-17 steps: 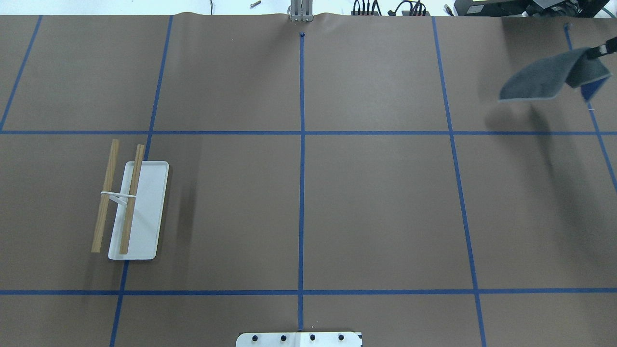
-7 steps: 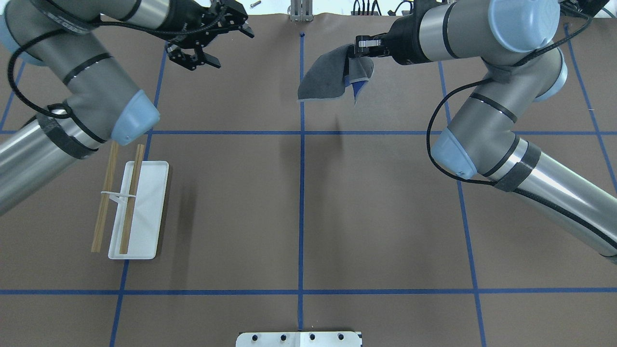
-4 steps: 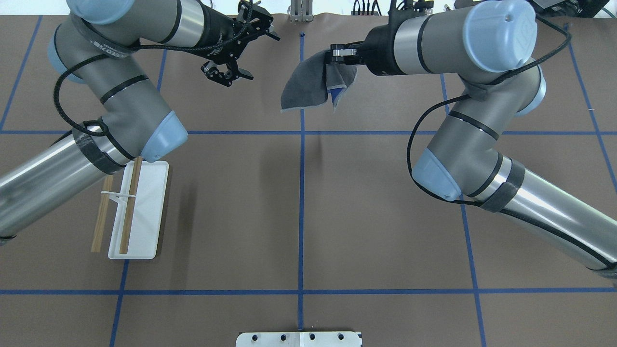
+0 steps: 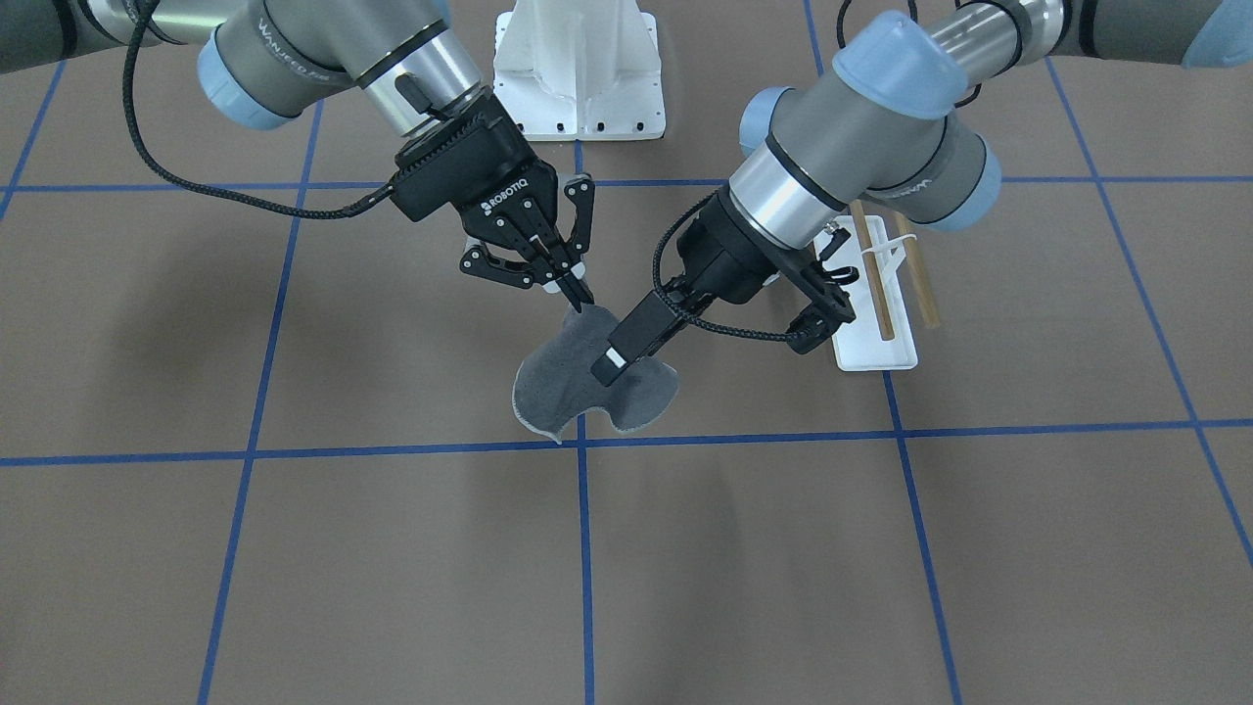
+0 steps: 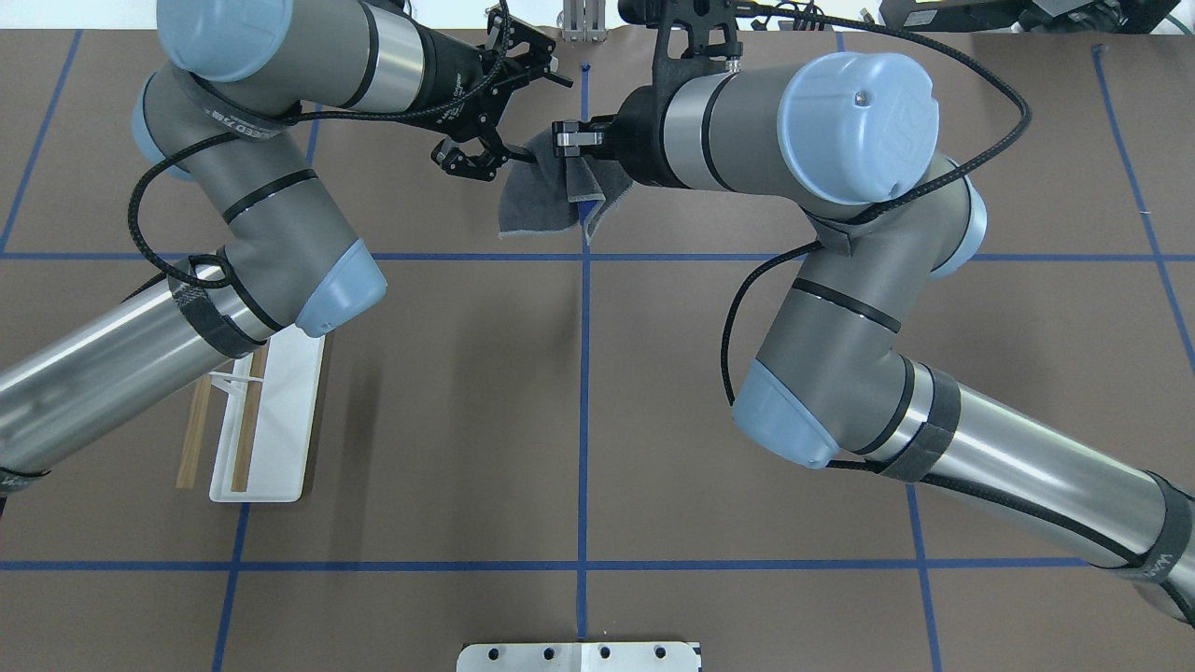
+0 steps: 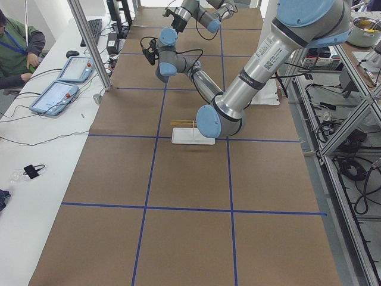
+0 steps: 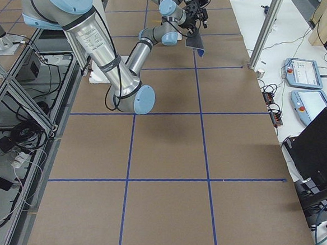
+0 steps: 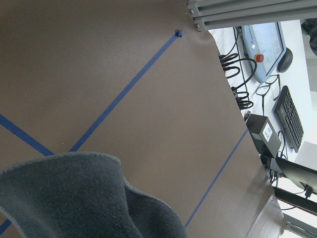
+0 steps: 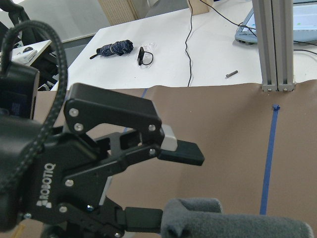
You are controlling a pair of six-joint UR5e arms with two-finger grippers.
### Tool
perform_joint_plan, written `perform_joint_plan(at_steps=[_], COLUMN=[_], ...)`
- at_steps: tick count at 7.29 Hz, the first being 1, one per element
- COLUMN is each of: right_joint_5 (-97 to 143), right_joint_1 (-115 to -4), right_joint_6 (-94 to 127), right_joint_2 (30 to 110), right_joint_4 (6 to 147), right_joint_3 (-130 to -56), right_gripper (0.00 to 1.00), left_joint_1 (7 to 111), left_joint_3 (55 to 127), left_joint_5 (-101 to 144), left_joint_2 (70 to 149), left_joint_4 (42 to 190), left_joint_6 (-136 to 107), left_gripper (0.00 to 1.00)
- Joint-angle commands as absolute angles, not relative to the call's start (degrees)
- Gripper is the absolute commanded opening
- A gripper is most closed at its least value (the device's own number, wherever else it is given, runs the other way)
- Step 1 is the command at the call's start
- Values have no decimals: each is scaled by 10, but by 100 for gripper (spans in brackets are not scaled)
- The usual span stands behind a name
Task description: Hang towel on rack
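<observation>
My left gripper will have the dark grey towel (image 4: 564, 368) drooping from it in folds when I carry the towel, because the towel's lower edge (image 4: 595, 412) hangs in loose waves.
The dark grey towel (image 4: 578, 392) hangs in the air over the table's far centre line, with a bit of blue showing at its lower edge (image 5: 537, 201). My right gripper (image 4: 576, 294) (image 5: 560, 140) is shut on its upper corner. My left gripper (image 4: 705, 357) (image 5: 546, 117) is open right beside the towel, one finger against the cloth's edge; the right wrist view shows its spread fingers (image 9: 181, 151) next to the towel (image 9: 233, 220). The towel fills the bottom of the left wrist view (image 8: 64, 198). The rack (image 5: 280, 420) (image 4: 876, 323) stands on the left side, partly hidden by my left arm.
The white bolted robot mount (image 4: 578, 78) is at the near edge. An aluminium post (image 5: 579, 23) stands at the far edge. Beyond it is the operators' bench with tablets (image 6: 59, 89) and a person (image 6: 18, 42). Blue tape lines (image 5: 583, 373) grid the brown table.
My right gripper has carried the towel leftward, up to the centre line. My left gripper has moved right, from apart to its finger against the towel's edge, and stays open.
</observation>
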State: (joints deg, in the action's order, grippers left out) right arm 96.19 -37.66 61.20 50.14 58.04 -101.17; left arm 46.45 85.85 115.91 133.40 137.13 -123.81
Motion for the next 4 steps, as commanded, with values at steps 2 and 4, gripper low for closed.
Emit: perform_joint_plan(at_steps=[2, 4], right_joint_5=[959, 959], right_joint_1=[-374, -374], right_joint_6=[611, 610], right_joint_2=[507, 509], right_joint_4=[582, 582], right_joint_3=[-1026, -1027], right_gripper=[0, 0], left_joint_1=[458, 458], left_joint_3=[857, 856], left_joint_5=[1160, 1159], left_joint_2=[1325, 1324], left_joint_4=[1401, 1401], left_joint_6=[-1233, -1233], left_gripper=[22, 0])
